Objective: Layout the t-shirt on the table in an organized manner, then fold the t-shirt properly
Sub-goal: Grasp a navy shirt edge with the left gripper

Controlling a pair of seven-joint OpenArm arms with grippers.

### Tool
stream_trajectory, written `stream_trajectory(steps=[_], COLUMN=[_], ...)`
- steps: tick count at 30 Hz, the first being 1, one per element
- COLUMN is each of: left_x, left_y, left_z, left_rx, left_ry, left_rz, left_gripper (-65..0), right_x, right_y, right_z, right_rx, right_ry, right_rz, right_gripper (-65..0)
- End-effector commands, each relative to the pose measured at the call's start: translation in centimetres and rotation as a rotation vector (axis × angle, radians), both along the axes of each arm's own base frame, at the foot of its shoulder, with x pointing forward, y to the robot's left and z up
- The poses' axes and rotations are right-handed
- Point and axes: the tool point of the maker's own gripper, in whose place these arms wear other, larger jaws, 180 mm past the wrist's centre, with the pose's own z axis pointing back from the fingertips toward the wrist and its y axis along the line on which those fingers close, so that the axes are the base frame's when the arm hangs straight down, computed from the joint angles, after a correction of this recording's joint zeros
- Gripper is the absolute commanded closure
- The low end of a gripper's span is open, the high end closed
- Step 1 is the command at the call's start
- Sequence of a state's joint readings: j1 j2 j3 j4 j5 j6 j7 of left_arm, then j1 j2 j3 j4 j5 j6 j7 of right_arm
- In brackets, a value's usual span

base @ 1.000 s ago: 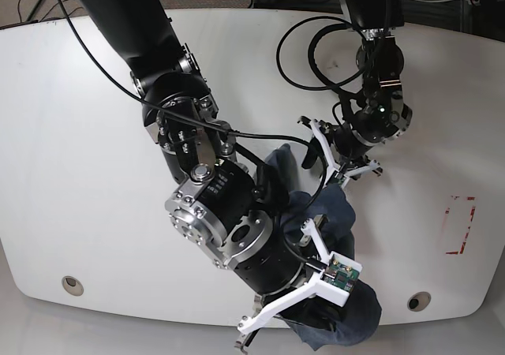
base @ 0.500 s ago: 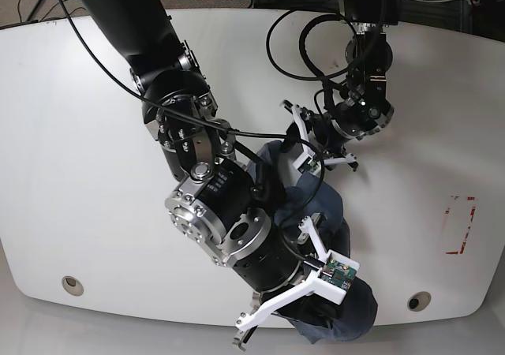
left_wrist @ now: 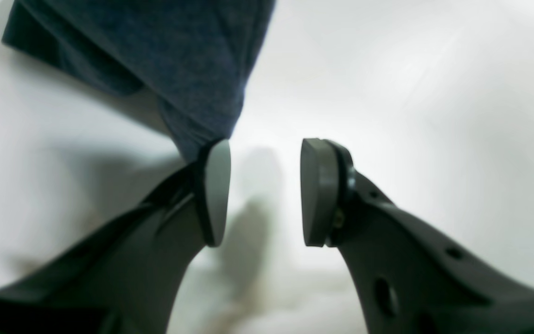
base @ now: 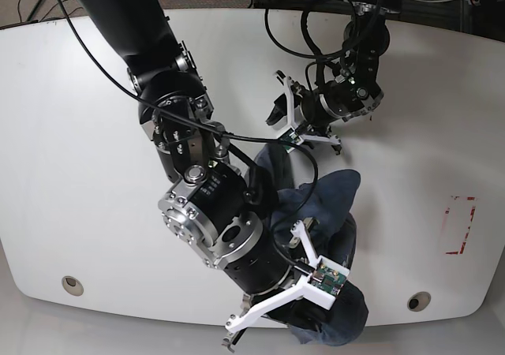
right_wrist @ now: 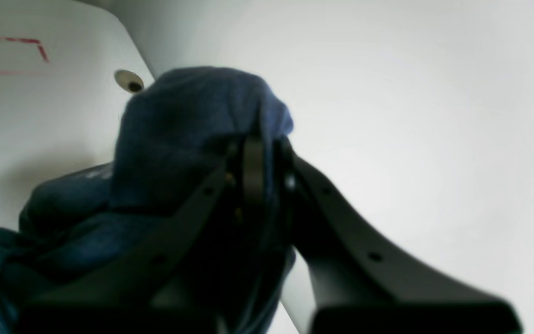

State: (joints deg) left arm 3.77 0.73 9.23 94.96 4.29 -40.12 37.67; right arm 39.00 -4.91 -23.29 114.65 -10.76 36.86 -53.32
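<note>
My gripper will open the t-shirt's crumpled body into a broad panel when it pulls the t-shirt's upper end (base: 273, 162) away, because loose folds (base: 334, 196) overlap below that narrow end.
The dark blue t-shirt (base: 325, 201) hangs crumpled from my right gripper above the white table (base: 71, 150), right of centre and down to the front edge. My right gripper (base: 304, 331) is shut on a bunched fold of it near that edge; in the right wrist view the t-shirt (right_wrist: 188, 116) humps over the closed fingertips of that gripper (right_wrist: 267, 157). My left gripper (base: 280, 126) hovers open just above the shirt's far end. In the left wrist view the left gripper (left_wrist: 264, 190) has only table between its pads, and the t-shirt (left_wrist: 179, 55) runs down behind the left pad (left_wrist: 216, 190).
Two grommet holes (base: 72, 285) (base: 418, 300) sit near the front edge, and a red-outlined mark (base: 460, 226) is at the right. Black cable (base: 296, 43) loops over the table behind the left arm. The bulky right arm (base: 213, 213) hides the middle.
The left gripper has moved back and to the left, off the shirt's middle to its far end, still open. The right gripper keeps its hold; the shirt has shifted slightly.
</note>
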Motion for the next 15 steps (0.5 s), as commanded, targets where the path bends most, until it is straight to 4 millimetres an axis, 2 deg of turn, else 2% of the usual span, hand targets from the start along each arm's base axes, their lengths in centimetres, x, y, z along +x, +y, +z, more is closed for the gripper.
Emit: stream_trajectory(steps=[1,6,15], left_x=[0.8,1.8,3.5], left_y=[-0.6,-0.7,-0.5], left_z=[1.0,1.1,0.2], left_rx=[-0.037,-0.035,-0.020], left_ry=[-0.030,-0.036,-0.011], left_rz=[-0.001,-0.003,-0.001], left_gripper=[-23.6,-23.6,-23.6], right_x=[-0.1,0.0,0.0], right_y=[-0.1,-0.5,-0.6], right_z=[1.6,1.4,0.8], right_rx=[0.040,0.054,0.056], right_ry=[-0.040,-0.026,-0.013], right_rz=[0.005,-0.003,-0.007], right_gripper=[0.0,0.0,0.0])
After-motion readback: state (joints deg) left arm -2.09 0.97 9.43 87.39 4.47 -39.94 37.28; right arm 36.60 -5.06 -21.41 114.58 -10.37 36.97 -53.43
